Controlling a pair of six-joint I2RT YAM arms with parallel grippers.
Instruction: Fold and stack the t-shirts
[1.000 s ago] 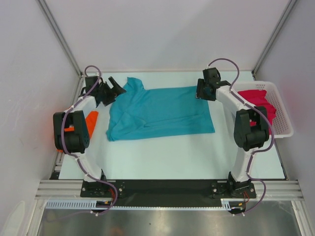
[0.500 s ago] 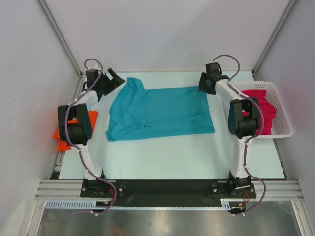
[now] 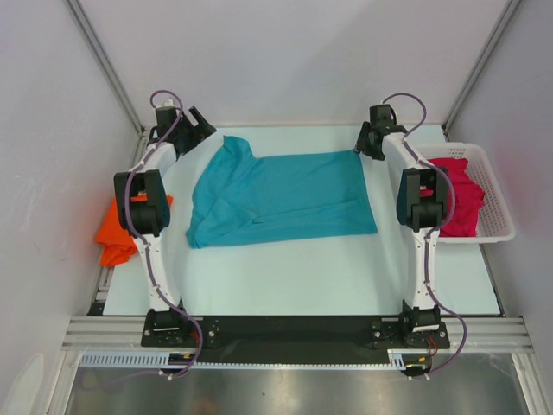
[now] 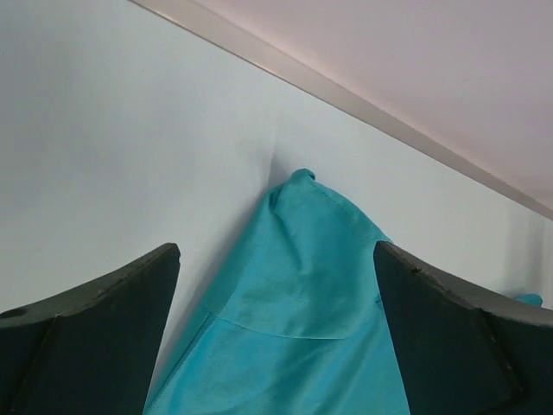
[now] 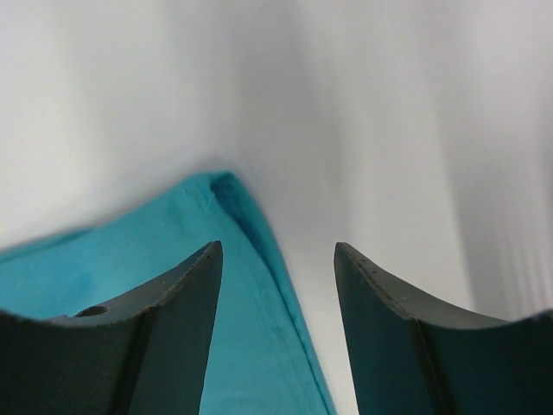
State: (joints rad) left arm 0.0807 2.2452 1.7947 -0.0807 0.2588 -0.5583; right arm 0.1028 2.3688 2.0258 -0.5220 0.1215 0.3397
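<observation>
The sleeve's end curls limply at its corner (image 4: pixel 300 177). The far sleeve (image 3: pixel 229 160) will come down bunched and rumpled when I fold the teal t-shirt over.
The teal t-shirt (image 3: pixel 281 197) lies spread flat across the middle of the table. My left gripper (image 3: pixel 203 128) is open at the far left, just beyond the shirt's far-left sleeve tip (image 4: pixel 298 251), which shows between its fingers. My right gripper (image 3: pixel 365 141) is open above the shirt's far-right corner (image 5: pixel 229 225); the hem runs between its fingers. The orange t-shirt (image 3: pixel 117 232) lies crumpled at the table's left edge. The magenta-pink t-shirt (image 3: pixel 458 192) lies bunched in the white basket (image 3: pixel 497 203).
The back wall stands close behind both grippers. The white slotted basket sits at the table's right edge. Both arms stretch from their bases at the near edge along the table's sides.
Both arms have stretched further toward the back wall. The left gripper moved to just beyond the far-left sleeve tip, and the right gripper moved up past the shirt's far-right corner.
</observation>
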